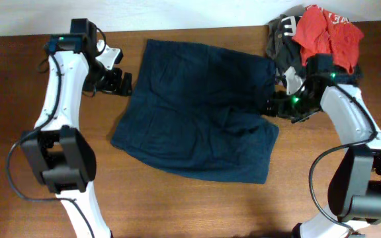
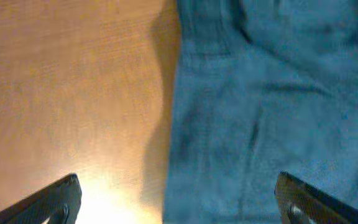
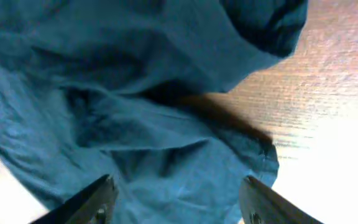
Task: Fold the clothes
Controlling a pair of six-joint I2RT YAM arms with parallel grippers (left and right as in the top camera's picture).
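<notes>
The shorts' far corner (image 1: 268,66) is lying against the pile next to my right gripper. My left gripper should therefore pinch the opposite edge (image 1: 133,100) and pull the shorts clear before folding.
The dark navy-blue shorts (image 1: 200,106) lie spread flat and wrinkled across the middle of the wooden table. My left gripper (image 1: 119,82) is open at the shorts' left edge, near the upper left corner. In the left wrist view its fingers (image 2: 178,202) straddle the fabric edge (image 2: 260,112) and bare wood. My right gripper (image 1: 274,106) is open at the shorts' right edge. In the right wrist view its fingers (image 3: 178,202) hover just over bunched blue fabric (image 3: 135,93), holding nothing.
A pile with a red garment with white lettering (image 1: 326,33) over dark grey and black garments (image 1: 284,39) sits at the back right corner, just behind my right arm. Bare wooden table (image 1: 18,79) surrounds the shorts.
</notes>
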